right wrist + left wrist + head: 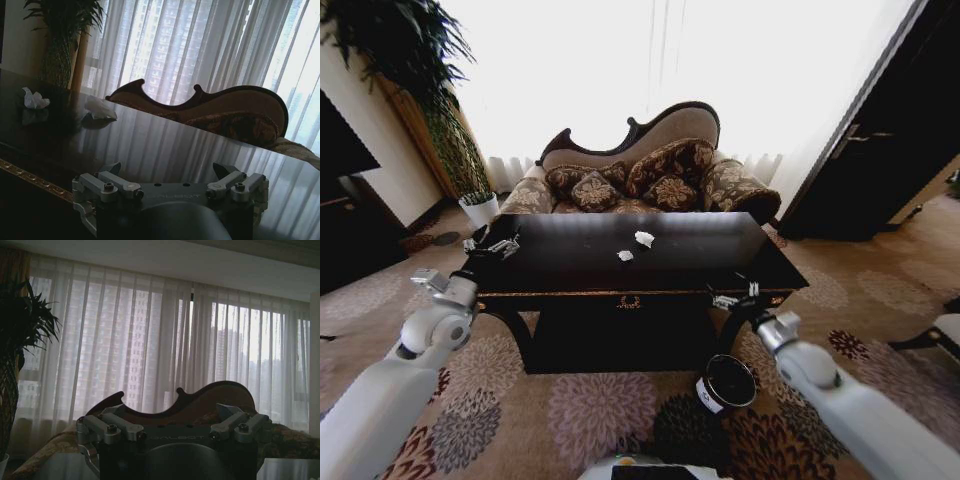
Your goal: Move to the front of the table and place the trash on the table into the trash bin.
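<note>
The farther white paper scrap (644,239) will stay bunched when I carry it to the trash bin, because the creased folds (100,107) stand up from the tabletop.
The dark glossy table (570,262) stands straight ahead, with a gold ornament at its front centre. Two crumpled white paper scraps of trash (644,238) (625,255) lie near its middle. In the right wrist view the same scraps (35,98) (100,107) rest on the tabletop (165,145). The black trash bin (726,383) with a white label sits on the carpet by the table's front right leg. My left gripper (492,247) (172,425) hovers open at the table's left end. My right gripper (735,297) (170,175) is open at the front right edge, above the bin.
A patterned chaise sofa (640,165) with cushions stands behind the table. A white plant pot (480,208) and a tall plant (410,60) are at the back left, a dark cabinet (345,210) at the left and a dark door (880,150) at the right. Patterned carpet surrounds the table.
</note>
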`<state>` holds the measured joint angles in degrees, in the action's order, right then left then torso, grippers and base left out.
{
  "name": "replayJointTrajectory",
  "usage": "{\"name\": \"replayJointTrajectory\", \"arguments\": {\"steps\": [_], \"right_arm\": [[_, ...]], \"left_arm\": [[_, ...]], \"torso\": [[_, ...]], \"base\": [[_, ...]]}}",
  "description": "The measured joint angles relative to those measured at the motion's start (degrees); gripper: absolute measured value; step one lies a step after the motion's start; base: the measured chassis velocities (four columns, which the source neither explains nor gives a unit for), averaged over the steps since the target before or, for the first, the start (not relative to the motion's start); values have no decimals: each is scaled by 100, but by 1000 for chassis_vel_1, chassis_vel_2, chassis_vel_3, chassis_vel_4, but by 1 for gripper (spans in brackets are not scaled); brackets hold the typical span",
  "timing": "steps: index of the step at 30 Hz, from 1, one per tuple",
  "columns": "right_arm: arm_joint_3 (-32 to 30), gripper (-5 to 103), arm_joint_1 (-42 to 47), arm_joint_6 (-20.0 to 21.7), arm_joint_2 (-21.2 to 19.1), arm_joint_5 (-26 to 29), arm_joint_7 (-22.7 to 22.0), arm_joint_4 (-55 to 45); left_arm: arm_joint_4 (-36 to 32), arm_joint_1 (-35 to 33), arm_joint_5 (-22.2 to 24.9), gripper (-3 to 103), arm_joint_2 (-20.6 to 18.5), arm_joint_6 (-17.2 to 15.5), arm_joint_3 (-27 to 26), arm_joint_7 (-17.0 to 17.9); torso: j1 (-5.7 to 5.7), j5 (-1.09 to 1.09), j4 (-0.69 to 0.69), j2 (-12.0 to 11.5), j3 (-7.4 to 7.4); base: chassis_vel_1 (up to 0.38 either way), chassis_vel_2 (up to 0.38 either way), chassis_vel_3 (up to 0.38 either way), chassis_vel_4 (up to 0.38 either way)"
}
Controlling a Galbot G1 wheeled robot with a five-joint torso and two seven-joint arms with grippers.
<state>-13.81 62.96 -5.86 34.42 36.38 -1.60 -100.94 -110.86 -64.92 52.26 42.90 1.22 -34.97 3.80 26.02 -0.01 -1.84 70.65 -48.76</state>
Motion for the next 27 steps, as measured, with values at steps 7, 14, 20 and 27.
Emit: {"name": "replayJointTrajectory", "arguments": {"steps": [7, 14, 20, 27], "right_arm": [[1242, 100, -1286, 87, -356, 291, 20, 608], [2154, 100, -2355, 115, -566, 614, 84, 1097], [2846, 100, -2999, 625, -886, 1535, 40, 1043], [3872, 100, -4139, 1580, -1045, 2741, -235, 922]], "left_arm": [[0, 0, 0, 100, 0, 0, 0, 0], [1, 0, 0, 100, 0, -2, 1, 5], [1, 0, 0, 100, 1, -1, 1, 2], [0, 0, 0, 100, 0, -1, 1, 2]], "torso": [[-2, -1, -2, 2, 3], [-2, -2, -2, 2, 2], [1, -1, -1, 1, 0], [-3, 1, -4, 2, 2]], "base": [[0, 0, 0, 0], [0, 0, 0, 0], [0, 0, 0, 0], [0, 0, 0, 0]]}}
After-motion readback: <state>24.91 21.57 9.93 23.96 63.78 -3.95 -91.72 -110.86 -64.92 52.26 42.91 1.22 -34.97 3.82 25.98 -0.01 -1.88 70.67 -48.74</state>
